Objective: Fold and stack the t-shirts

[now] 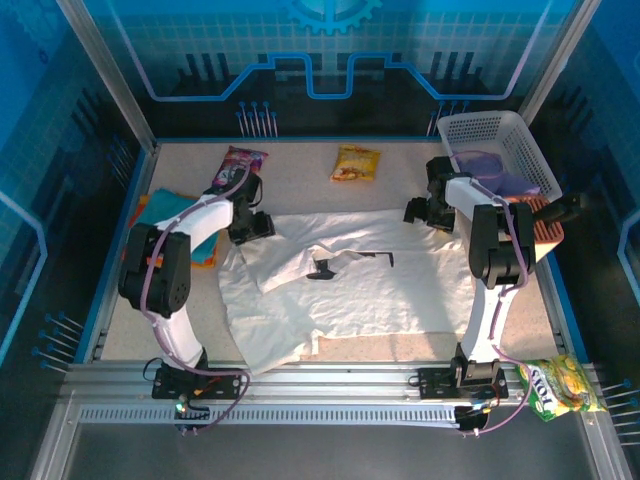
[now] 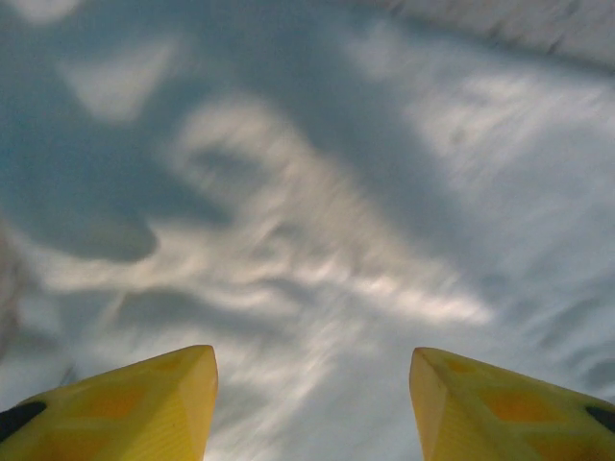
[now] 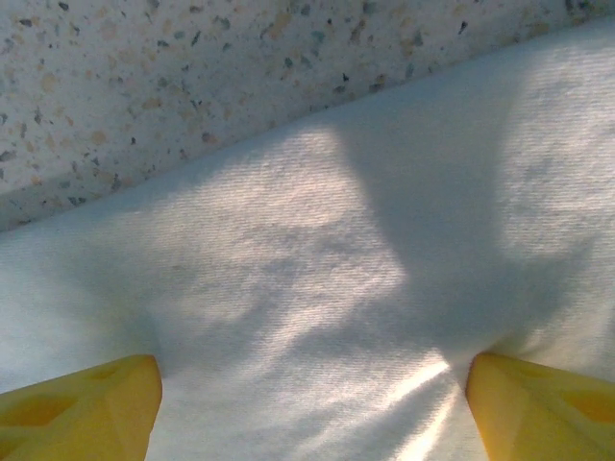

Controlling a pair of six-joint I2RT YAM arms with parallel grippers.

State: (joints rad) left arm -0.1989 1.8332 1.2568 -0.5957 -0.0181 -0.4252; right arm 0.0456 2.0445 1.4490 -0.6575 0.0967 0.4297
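The white t-shirt's near corner [image 1: 264,356] sticks out to the front bar. My left gripper should grab that corner [image 1: 260,364] and pull it in before folding.
A large white t-shirt [image 1: 350,290] lies spread and rumpled across the middle of the table, a dark print [image 1: 322,268] near its centre partly covered by a fold. My left gripper [image 1: 250,228] hovers at the shirt's far left corner; its yellow fingers [image 2: 144,408] stand partly open over blurred white cloth [image 2: 307,240]. My right gripper [image 1: 425,212] is at the far right corner, open, its yellow fingertips [image 3: 86,408] pressed down into the white fabric [image 3: 317,317] close to its edge. Folded teal and orange shirts [image 1: 165,210] lie at the left, partly behind the left arm.
A white basket [image 1: 500,150] holding purple cloth stands at the back right, an orange item [image 1: 548,225] beside it. A purple packet [image 1: 242,160] and a yellow packet [image 1: 356,163] lie at the back. A green-yellow packet [image 1: 560,385] rests on the front rail.
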